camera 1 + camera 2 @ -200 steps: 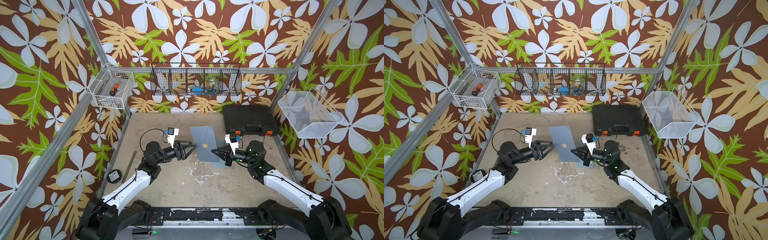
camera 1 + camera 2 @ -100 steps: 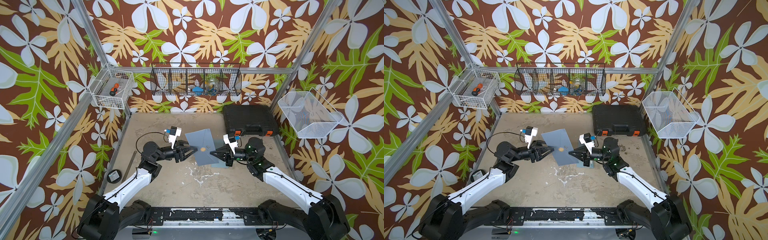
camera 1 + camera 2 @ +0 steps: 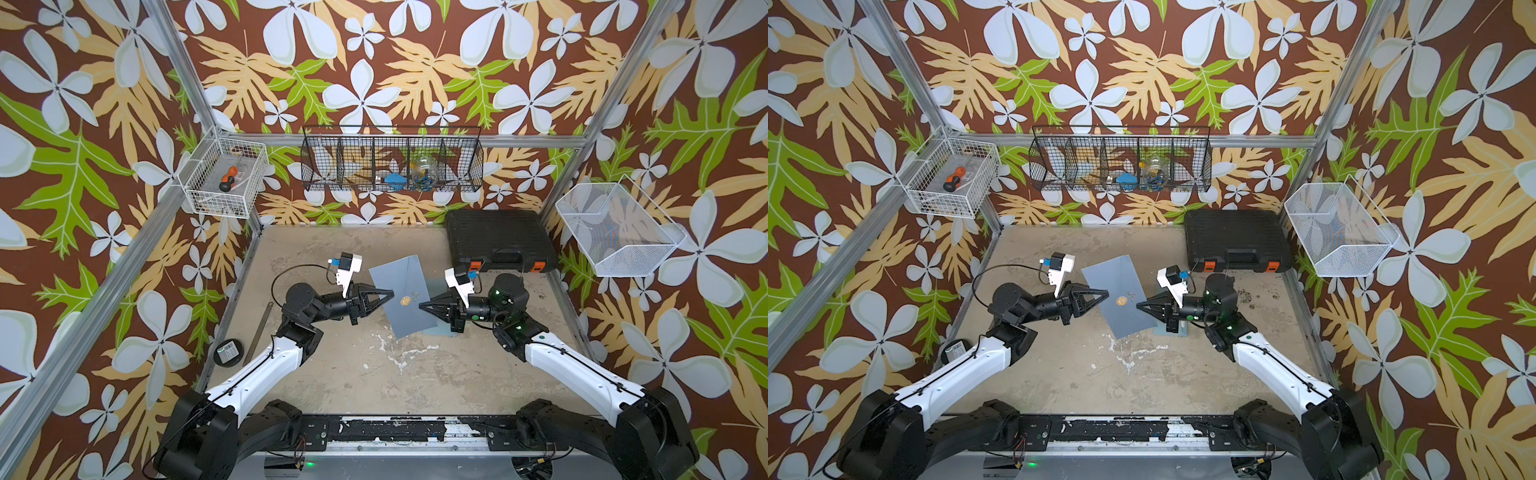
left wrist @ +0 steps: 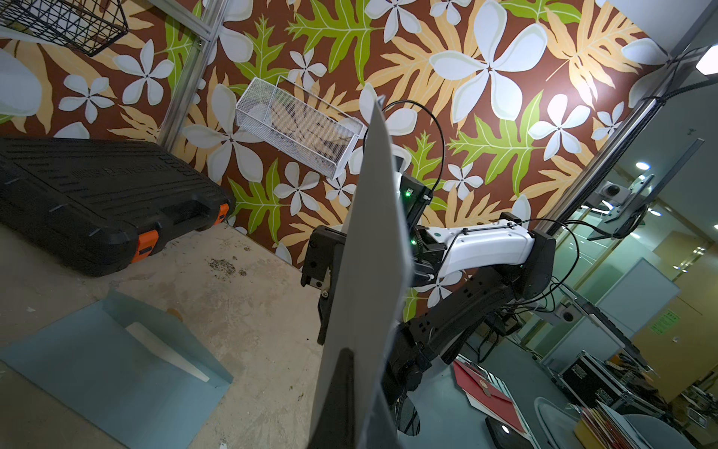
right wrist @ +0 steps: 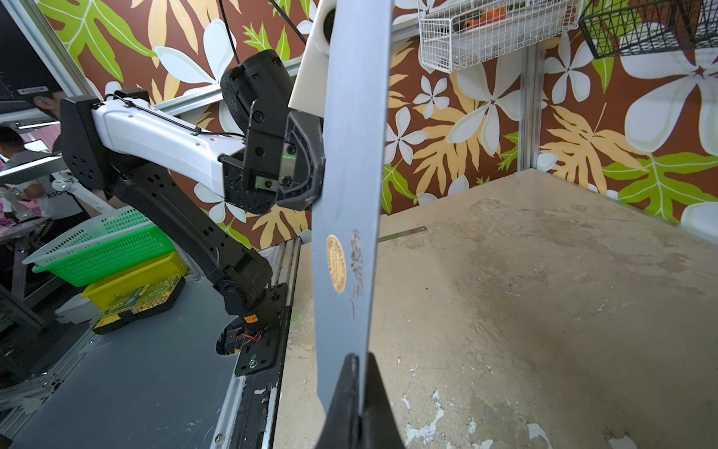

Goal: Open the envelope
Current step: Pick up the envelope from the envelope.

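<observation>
The envelope's edge (image 3: 425, 301) is between my right gripper's fingers, away from the closed flap. My right gripper should open and go to the seal (image 3: 405, 300) while my left gripper holds the envelope steady.
A blue-grey envelope (image 3: 409, 276) (image 3: 1117, 278) hangs above the table, held between both arms, its flap side up. A round gold seal (image 3: 402, 298) (image 5: 336, 263) sits at the tip of its shut flap. My left gripper (image 3: 390, 293) (image 3: 1106, 294) is shut on the envelope's left edge. The right gripper (image 3: 420, 305) (image 3: 1138, 305) is shut on its right edge. In the left wrist view the envelope (image 4: 369, 252) runs up from my left gripper (image 4: 349, 369). In the right wrist view the envelope (image 5: 349, 155) is pinched by my right gripper (image 5: 359, 369).
A second, lighter blue envelope (image 4: 97, 369) (image 3: 440, 328) lies open on the table under the held one, with white paper inside. A black tool case (image 3: 498, 239) stands at the back right. A metal ruler (image 3: 258, 332) and a round black thing (image 3: 227, 352) lie at the left edge.
The envelope has moved left into my left gripper, which has shut on its left edge. The right gripper has kept its grip, and the envelope has shifted slightly.
</observation>
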`<act>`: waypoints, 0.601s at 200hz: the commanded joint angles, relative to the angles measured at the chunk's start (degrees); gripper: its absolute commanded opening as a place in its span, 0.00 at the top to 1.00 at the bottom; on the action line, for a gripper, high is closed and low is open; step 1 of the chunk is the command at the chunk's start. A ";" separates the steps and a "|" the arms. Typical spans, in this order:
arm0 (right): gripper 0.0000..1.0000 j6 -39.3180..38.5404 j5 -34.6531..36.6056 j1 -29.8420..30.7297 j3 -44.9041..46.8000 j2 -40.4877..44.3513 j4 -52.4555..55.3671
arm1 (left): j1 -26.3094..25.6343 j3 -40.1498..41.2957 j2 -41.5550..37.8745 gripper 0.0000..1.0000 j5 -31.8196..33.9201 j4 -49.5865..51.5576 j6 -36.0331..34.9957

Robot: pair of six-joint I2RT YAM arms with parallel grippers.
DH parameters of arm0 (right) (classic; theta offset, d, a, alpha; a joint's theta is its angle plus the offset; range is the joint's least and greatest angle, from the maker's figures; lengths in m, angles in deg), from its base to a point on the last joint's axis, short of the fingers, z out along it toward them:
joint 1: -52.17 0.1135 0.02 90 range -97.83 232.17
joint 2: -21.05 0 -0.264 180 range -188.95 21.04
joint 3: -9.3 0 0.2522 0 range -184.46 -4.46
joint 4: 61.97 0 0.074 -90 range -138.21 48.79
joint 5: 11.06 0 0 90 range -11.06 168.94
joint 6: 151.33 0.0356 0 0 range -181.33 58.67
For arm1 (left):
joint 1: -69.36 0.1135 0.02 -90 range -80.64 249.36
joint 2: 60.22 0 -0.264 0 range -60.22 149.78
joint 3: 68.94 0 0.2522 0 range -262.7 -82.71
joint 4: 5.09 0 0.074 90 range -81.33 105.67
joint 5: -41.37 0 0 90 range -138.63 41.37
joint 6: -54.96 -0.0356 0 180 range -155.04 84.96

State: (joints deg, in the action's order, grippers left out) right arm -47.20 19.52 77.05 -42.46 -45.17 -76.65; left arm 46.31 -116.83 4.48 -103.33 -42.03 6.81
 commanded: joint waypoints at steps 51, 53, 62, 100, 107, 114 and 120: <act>0.59 -1.38 21.20 -0.01 -5.02 1.13 15.17 | -1.45 -5.23 -3.37 1.00 17.64 26.12 -14.99; 0.58 -1.32 22.24 -0.01 -5.28 1.23 15.81 | -1.64 -5.31 -3.47 1.00 18.34 26.76 -15.58; 0.56 -0.97 25.98 -0.01 -6.26 1.66 17.98 | -2.25 -5.42 -3.82 1.00 20.66 28.29 -16.92; 0.45 4.45 37.19 -0.01 -8.32 3.45 21.43 | -4.84 -6.52 -4.88 1.00 31.59 33.87 -19.26; 0.40 5.25 38.26 -0.10 -8.39 3.83 21.74 | -5.35 -7.01 -5.18 1.00 32.73 34.92 -20.02; 0.39 5.89 39.12 -0.10 -8.33 4.27 21.96 | -6.04 -7.41 -5.44 1.00 34.00 35.70 -20.58; 0.42 6.53 40.15 -0.10 -7.98 4.74 21.55 | -6.65 -7.66 -5.70 1.00 35.09 36.24 -20.94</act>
State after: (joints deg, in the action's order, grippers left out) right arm -44.80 51.78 76.95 -50.43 -41.63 -56.70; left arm 41.24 -123.17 -0.33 -75.53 -9.90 -10.11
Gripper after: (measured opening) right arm 0.613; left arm 0.059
